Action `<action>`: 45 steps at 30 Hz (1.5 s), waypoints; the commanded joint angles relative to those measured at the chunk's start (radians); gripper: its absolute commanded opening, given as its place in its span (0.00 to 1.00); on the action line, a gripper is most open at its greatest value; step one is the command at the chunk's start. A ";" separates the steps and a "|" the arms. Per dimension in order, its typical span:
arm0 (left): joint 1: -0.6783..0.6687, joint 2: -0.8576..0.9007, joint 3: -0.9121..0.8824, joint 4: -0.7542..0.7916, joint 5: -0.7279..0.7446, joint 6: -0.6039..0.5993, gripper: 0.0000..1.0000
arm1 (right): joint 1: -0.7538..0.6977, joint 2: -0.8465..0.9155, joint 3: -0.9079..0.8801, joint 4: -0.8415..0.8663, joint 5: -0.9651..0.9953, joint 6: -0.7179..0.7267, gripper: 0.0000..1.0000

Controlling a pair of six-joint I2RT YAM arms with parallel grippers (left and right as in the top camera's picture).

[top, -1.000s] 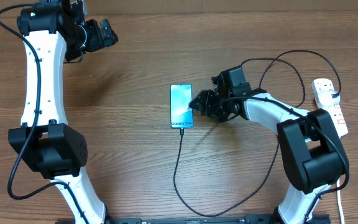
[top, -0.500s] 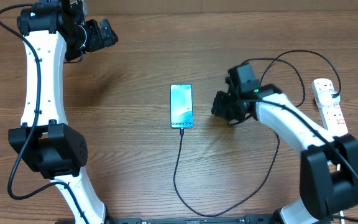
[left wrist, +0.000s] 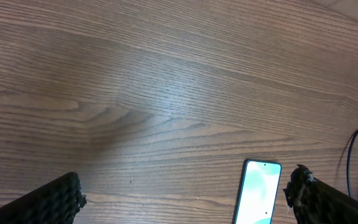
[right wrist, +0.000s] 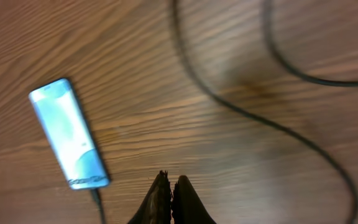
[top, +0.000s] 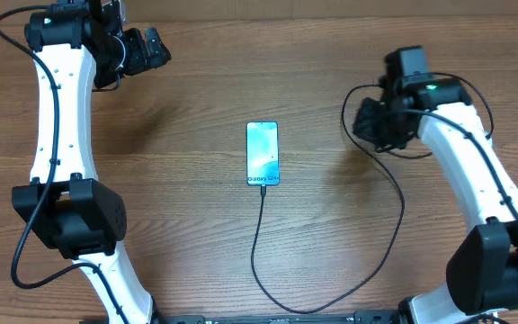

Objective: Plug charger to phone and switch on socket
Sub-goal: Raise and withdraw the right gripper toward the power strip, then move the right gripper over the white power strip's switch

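Note:
I keep moving my right gripper away from the phone until its fingers open beyond the socket, because the black cable is in the phone's near end [top: 263, 186].
The phone [top: 263, 153] lies flat at the table's middle, screen up; it also shows as the phone [left wrist: 258, 193] and the phone [right wrist: 70, 134] in the wrist views. The charger's thin black cable [top: 257, 247] meets its near end, loops toward the front edge and curves up to the right. My right gripper [top: 361, 124] hovers right of the phone, apart from it, shut on nothing; its tips [right wrist: 171, 186] press together above bare wood. At the far left my left gripper [top: 156, 49] hangs open and empty [left wrist: 185, 199]. The socket is hidden under my right arm.
A loop of the black cable [right wrist: 260, 118] runs across the wood under and right of my right gripper. Another stretch of cable [left wrist: 353, 162] shows at the right edge of the left wrist view. Bare wood lies between the left arm and the phone.
My right gripper has pulled away from the phone's right side, moving right and toward the back, and its jaws have shut. The left arm and the phone have not moved.

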 commanded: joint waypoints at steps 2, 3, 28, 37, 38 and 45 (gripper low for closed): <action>-0.002 -0.010 0.010 0.001 0.009 -0.006 1.00 | -0.053 -0.024 0.019 -0.010 0.023 -0.016 0.04; -0.002 -0.010 0.010 0.000 0.009 -0.006 0.99 | -0.068 -0.024 0.019 -0.010 0.027 -0.016 0.04; -0.002 -0.010 0.010 0.000 0.009 -0.006 1.00 | -0.306 -0.022 -0.027 -0.053 0.464 0.334 0.04; -0.002 -0.010 0.010 0.001 0.009 -0.006 1.00 | -0.437 -0.022 -0.027 -0.014 0.466 0.334 0.04; -0.002 -0.010 0.010 0.001 0.009 -0.006 1.00 | -0.453 -0.022 -0.027 -0.003 0.466 0.334 0.04; -0.002 -0.010 0.010 0.000 0.009 -0.006 1.00 | -0.535 -0.022 -0.027 0.138 0.467 0.333 0.23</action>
